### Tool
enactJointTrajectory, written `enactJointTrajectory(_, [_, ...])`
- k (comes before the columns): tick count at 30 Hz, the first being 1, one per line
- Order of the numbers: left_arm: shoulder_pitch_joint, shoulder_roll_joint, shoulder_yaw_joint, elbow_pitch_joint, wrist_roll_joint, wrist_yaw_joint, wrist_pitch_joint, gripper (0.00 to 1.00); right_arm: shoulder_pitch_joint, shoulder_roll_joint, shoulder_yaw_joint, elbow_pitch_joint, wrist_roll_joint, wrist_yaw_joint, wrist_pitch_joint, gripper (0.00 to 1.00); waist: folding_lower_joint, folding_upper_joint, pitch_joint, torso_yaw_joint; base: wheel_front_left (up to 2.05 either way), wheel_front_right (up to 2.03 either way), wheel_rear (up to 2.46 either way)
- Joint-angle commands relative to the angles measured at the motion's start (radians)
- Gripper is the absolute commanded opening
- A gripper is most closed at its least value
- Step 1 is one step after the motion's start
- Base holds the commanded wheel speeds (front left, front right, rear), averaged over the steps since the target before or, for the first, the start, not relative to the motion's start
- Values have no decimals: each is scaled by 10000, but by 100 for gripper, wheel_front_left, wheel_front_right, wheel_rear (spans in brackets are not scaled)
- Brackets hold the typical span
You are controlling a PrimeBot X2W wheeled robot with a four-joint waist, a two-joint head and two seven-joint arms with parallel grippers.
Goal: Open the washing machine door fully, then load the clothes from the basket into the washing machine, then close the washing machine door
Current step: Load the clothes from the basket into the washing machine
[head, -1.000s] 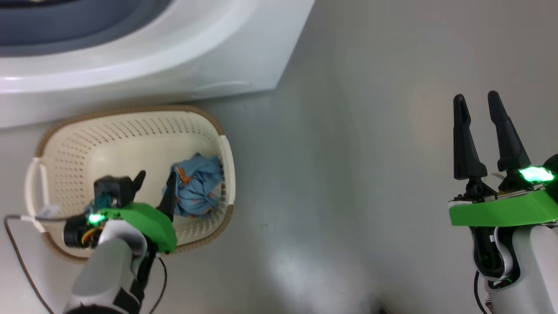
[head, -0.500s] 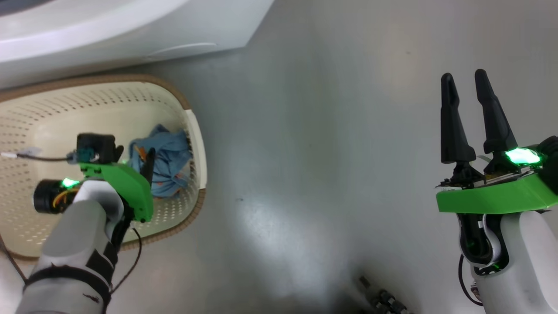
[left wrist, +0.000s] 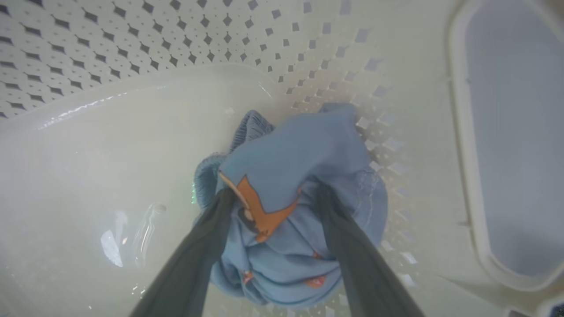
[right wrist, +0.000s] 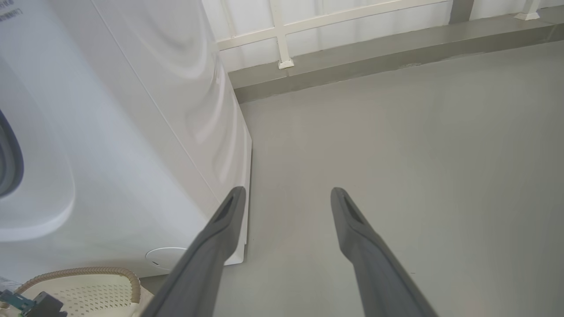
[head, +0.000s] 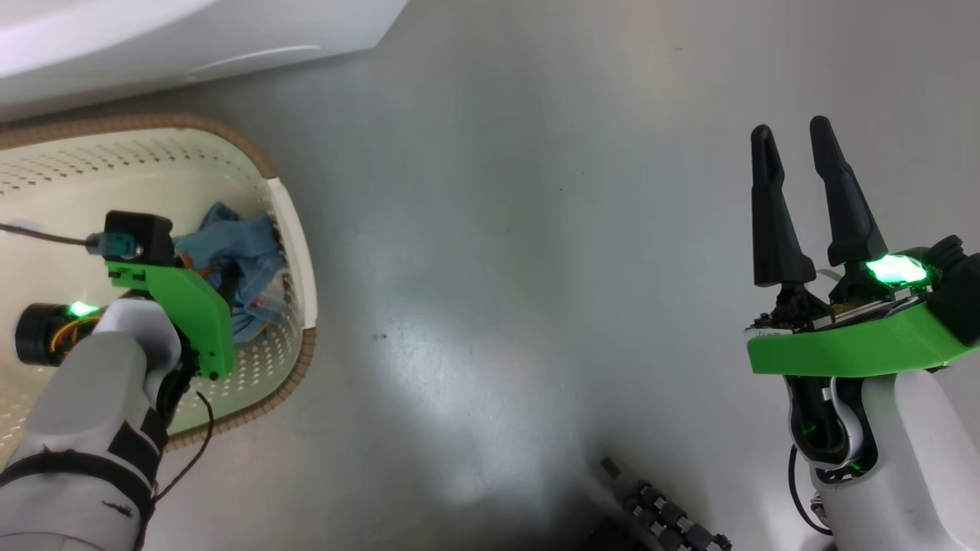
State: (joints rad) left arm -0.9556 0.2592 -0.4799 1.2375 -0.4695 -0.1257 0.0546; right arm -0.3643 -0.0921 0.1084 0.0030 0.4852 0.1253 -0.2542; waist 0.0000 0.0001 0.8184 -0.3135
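Note:
My gripper will bring the light blue bundle of clothes up whole when it lifts and leave the basket empty, because the bundle's folds bunch in a compact heap.
The cream basket with a brown rim stands on the floor below the white washing machine. A light blue bundle of clothes lies against the basket's right wall. My left gripper reaches down into the basket. In the left wrist view it is open, its two fingers straddling the clothes and pressing into the fabric. My right gripper hangs open over bare floor at the right, holding nothing. It points past the washing machine. The washing machine door is partly in view.
Grey floor spreads between the basket and my right arm. A dark ribbed part lies at the bottom edge. Behind the machine, a wall with a white rail meets the floor. A basket corner sits by the machine's base.
The head camera has shifted, sliding the basket and machine toward the left. My left gripper has moved from beside the bundle to over it. The right gripper has moved down a little, still open.

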Motion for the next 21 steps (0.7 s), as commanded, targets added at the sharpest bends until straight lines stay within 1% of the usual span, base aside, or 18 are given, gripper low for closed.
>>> enactJointTrajectory(1, [3,387,-78,-128,-218,-49,176,100,61,-20,222,-263,93,54,-76,100,0,-1,86,-110,0,0,0])
enactJointTrajectory(4, [-18,511,-364,-185,-453,-49,382,100,48,6,243,-263,102,54,-76,100,0,-1,123,-169,0,0,0])
enactJointTrajectory(5, [-15,542,-461,-181,-518,-49,451,96,50,15,250,-259,102,54,-76,100,0,-1,125,-184,0,0,0])
enactJointTrajectory(7, [-3,589,-649,-207,-650,-49,526,29,51,28,262,-249,103,54,-76,100,0,-1,127,-205,0,0,0])
enactJointTrajectory(8, [-3,618,-719,-208,-718,-49,526,0,47,33,267,-241,103,54,-76,100,0,-1,124,-212,0,0,0])
enactJointTrajectory(14, [-24,656,-1020,-194,-1041,-50,490,0,9,27,214,-195,96,54,-76,100,0,-1,70,-194,0,0,0])
enactJointTrajectory(21, [88,546,-1249,-197,-1573,-50,-26,0,2,-20,135,-161,47,54,-76,100,0,-1,-363,29,0,0,0])
